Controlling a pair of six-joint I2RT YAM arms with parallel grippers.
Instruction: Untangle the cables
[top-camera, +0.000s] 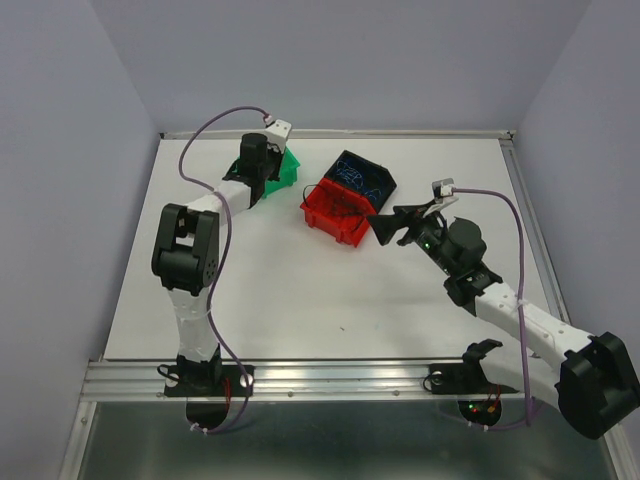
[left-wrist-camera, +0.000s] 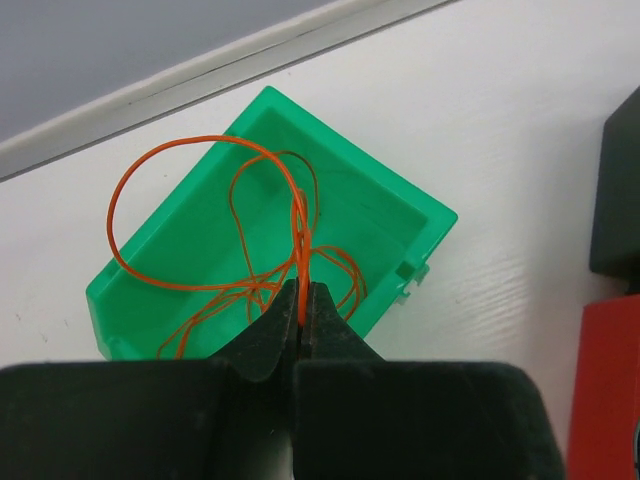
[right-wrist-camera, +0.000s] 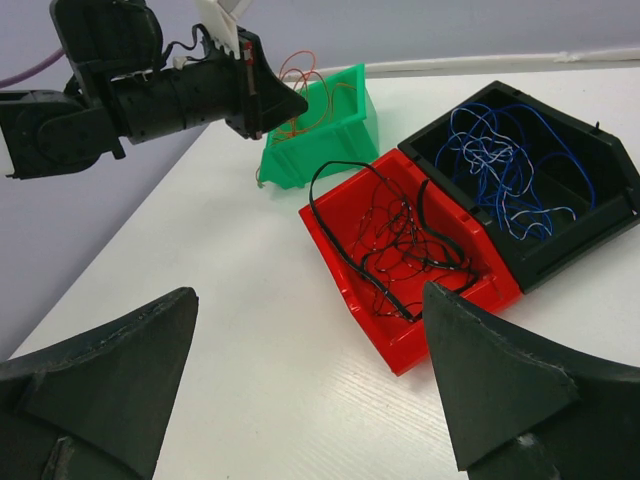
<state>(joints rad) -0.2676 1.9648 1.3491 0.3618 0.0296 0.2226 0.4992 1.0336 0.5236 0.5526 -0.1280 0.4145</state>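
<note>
I should keep lowering my left gripper until its fingers are inside the open green bin (top-camera: 287, 170) and then let go, because the orange cable's loops (left-wrist-camera: 268, 284) hang into the bin.
The cables lie sorted by colour in three small bins. My left gripper (left-wrist-camera: 302, 292) is shut on an orange cable (left-wrist-camera: 301, 250), whose thin loops hang down into the green bin (left-wrist-camera: 400, 215). In the top view that gripper (top-camera: 268, 172) hovers over the green bin (top-camera: 288, 172) at the back left. Black cables (right-wrist-camera: 400, 245) fill the red bin (right-wrist-camera: 345, 262), and blue cables (right-wrist-camera: 500, 170) lie in the black bin (right-wrist-camera: 590, 150). My right gripper (right-wrist-camera: 310, 292) stands wide open and holds nothing, just short of the red bin's near right corner (top-camera: 350, 235).
The red bin (top-camera: 335, 208) and the black bin (top-camera: 362, 178) touch at the table's back middle. A raised white rim (top-camera: 340, 133) runs along the far edge of the table. A purple-grey arm cable (top-camera: 215, 125) loops above the left arm.
</note>
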